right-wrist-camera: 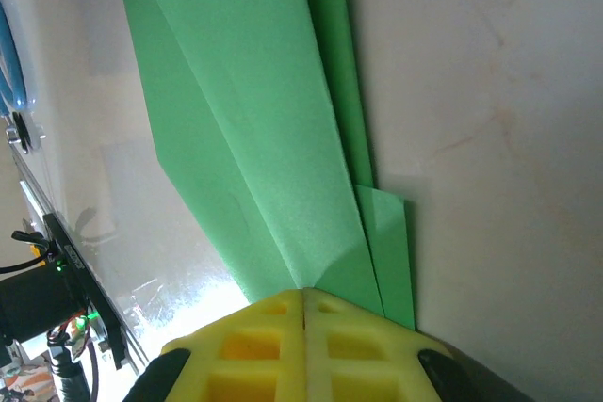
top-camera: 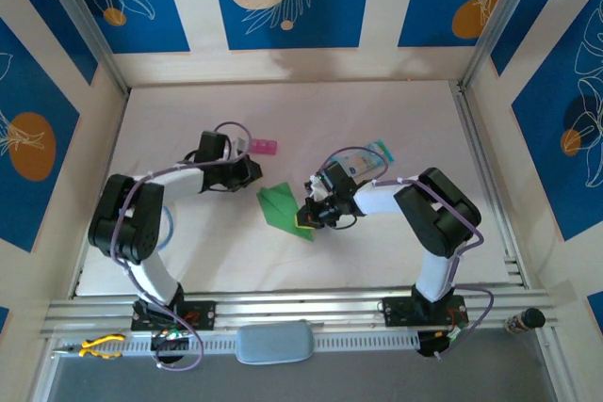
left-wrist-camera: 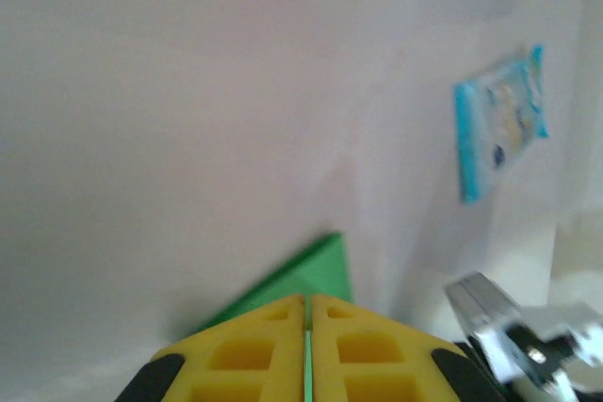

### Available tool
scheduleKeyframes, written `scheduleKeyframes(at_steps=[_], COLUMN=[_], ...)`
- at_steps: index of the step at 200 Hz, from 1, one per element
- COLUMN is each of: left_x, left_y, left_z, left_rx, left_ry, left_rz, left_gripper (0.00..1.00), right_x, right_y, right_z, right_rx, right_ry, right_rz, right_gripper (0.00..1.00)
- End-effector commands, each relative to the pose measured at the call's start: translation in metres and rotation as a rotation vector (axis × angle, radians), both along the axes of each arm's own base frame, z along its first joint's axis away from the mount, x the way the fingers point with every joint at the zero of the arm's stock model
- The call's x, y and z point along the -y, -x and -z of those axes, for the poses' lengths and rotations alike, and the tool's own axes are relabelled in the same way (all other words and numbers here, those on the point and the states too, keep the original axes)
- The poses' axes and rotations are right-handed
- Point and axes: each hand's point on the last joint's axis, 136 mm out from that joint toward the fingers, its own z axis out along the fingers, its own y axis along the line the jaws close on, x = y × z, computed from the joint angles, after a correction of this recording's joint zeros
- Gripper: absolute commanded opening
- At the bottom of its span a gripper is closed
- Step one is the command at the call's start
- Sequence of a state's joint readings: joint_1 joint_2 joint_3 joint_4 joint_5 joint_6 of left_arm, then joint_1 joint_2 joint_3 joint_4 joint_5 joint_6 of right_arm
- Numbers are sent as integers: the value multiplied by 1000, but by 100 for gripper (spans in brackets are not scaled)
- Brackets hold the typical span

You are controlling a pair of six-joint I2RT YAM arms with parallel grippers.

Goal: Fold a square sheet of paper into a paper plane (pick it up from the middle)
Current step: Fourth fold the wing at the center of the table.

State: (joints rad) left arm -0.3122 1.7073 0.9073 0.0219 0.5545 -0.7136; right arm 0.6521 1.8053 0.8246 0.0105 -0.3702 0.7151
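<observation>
My right gripper should open, back off and pinch the paper's pointed tip (top-camera: 311, 237) before lifting the paper, being shut short of that tip, over the paper's layered folds (right-wrist-camera: 350, 270).
The bright green sheet of paper (top-camera: 281, 206), folded into a narrow pointed dart, lies mid-table between my two grippers. My left gripper (top-camera: 252, 174) is at its upper left corner. In the left wrist view the yellow fingers (left-wrist-camera: 306, 300) are together with a thin green edge showing between them, and the paper (left-wrist-camera: 316, 270) rises just beyond the tips. My right gripper (top-camera: 309, 217) is at the paper's right edge. In the right wrist view it (right-wrist-camera: 303, 294) is shut where the paper's (right-wrist-camera: 254, 120) layered folds converge.
A small pink block (top-camera: 262, 147) lies just behind the left gripper. A pale blue printed packet (top-camera: 369, 157) lies behind the right gripper. Aluminium rails run along the near and right table edges. Yellow pliers (top-camera: 99, 345) sit below the near rail.
</observation>
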Motion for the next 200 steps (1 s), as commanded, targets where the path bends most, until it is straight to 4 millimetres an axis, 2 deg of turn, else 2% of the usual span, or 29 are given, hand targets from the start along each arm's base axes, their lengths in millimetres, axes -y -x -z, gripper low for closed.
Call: scheduleKeyframes(at_steps=[1,18,39,56,94,105,134,171,200], left_x=[27,41,47,44,33,31,28,27,27], left_y=[30,40,45,48,56,58,61,61,61], left_z=[5,16,36,51,68,71,76,78,79], left_rx=[-34,-49,-86,-110,-136,-142,-158,-175,-185], left_ry=[-3,-10,-24,-46,-109,-114,-116,-105,-103], left_rz=[63,84,90,78,82,82,70,61,54], left_gripper=[10,11,10,9,9,8,8,8,8], right_x=[14,13,11,11,21,26,47,51,51], right_y=[15,14,13,12,18,22,35,46,49], right_z=[10,6,-1,-8,-27,-29,-29,-27,-17], right_rx=[-75,-68,-61,-50,-64,-67,-112,-172,-211], right_ry=[84,76,62,54,49,49,76,56,72], right_rz=[16,20,22,28,80,100,198,218,222], right_gripper=[0,1,3,6,15,16,31,33,33])
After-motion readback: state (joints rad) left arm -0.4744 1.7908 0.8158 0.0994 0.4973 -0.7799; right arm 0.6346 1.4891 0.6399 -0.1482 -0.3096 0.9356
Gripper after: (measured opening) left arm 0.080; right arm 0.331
